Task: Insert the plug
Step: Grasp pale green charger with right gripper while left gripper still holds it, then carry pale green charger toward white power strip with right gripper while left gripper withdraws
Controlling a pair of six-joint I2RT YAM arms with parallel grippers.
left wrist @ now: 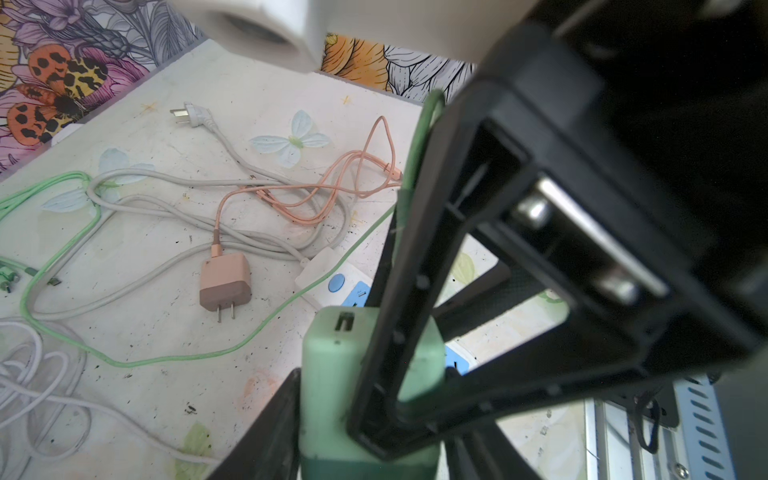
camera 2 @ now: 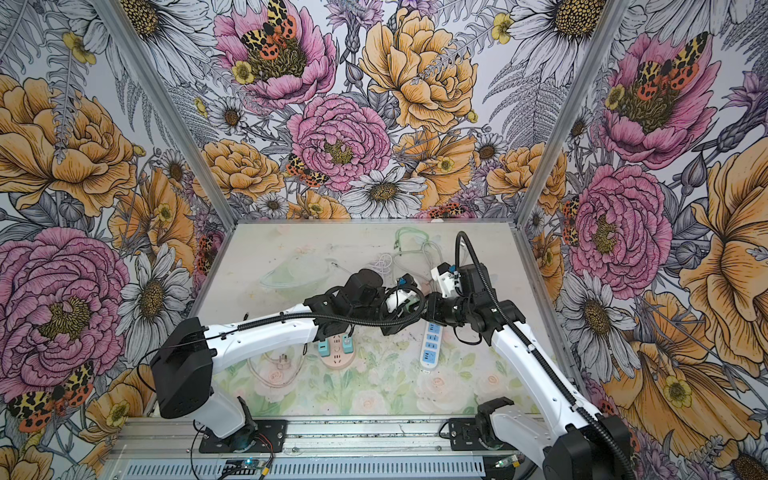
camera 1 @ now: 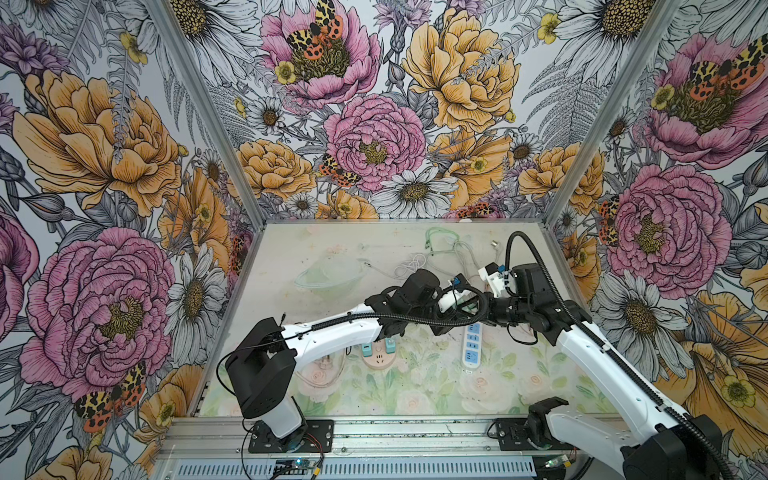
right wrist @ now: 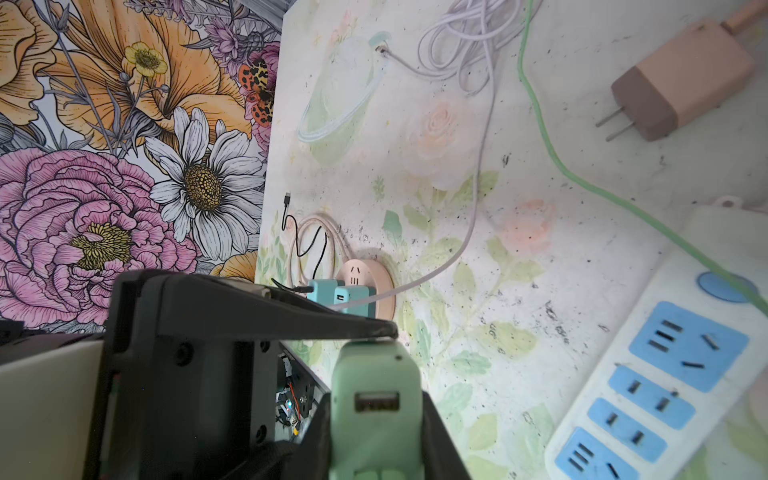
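Observation:
The plug [right wrist: 376,440] above the power strip is crowded by both my grippers, so my left gripper should leave the plug to my right gripper and first grip the power strip [camera 1: 473,344].
The plug [right wrist: 376,386] is a pale green charger block with a USB port on its face. My right gripper [right wrist: 376,411] is shut on it, one black finger on each side. In the left wrist view the same plug [left wrist: 332,374] also sits between the fingers of my left gripper [left wrist: 370,419]. These stand slightly apart from it, and a right finger [left wrist: 415,291] crosses in front. In both top views the two grippers meet above the far end of the white power strip [camera 1: 471,345] [camera 2: 430,345], whose blue sockets [right wrist: 685,345] face up.
A round pink socket hub [camera 1: 378,359] with two teal chargers [right wrist: 345,297] lies at front left. A pink charger [left wrist: 224,278] lies loose among pink, white and green cables [left wrist: 124,361] at the back. The strip's white plug [left wrist: 187,114] rests near the wall.

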